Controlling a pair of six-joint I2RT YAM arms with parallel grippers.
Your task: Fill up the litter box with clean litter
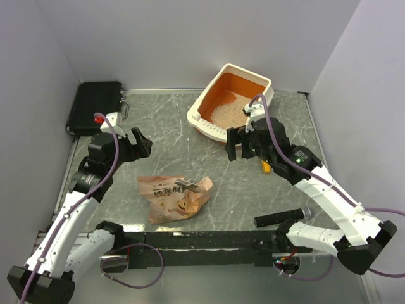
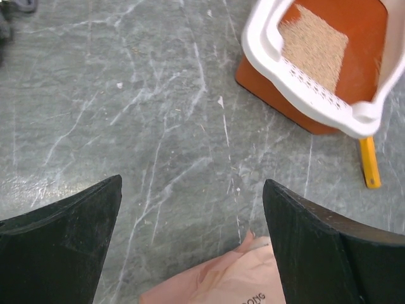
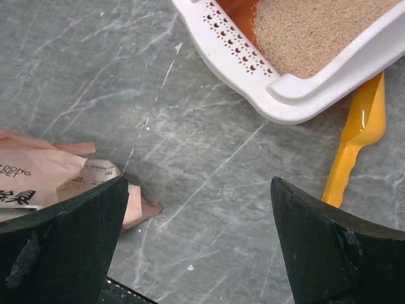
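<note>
A grey metal tool (image 1: 188, 185) is lying across the peach-pink bag. My left gripper should wait while my right gripper moves the tool over next to the yellow-orange scoop (image 1: 266, 167).
The litter box (image 1: 205, 104), cream-white outside and orange inside, sits tilted at the back right of the table, its slotted rim toward the front. Pale beige clean litter (image 1: 229, 111) lies in its lower part; it also shows in the left wrist view (image 2: 314, 44) and the right wrist view (image 3: 310, 28). My right gripper (image 1: 237, 144) is open and empty, hovering just in front of the slotted rim (image 3: 231, 44). My left gripper (image 1: 140, 144) is open and empty above the bare table, left of the box. The peach-pink bag (image 1: 174, 196) lies crumpled on the table in front.
A yellow-orange scoop (image 3: 354, 142) lies on the table beside the box's near right corner, partly under it. A black case (image 1: 95, 106) sits at the back left. A black rail (image 1: 209, 240) runs along the near edge. Grey walls close in the sides.
</note>
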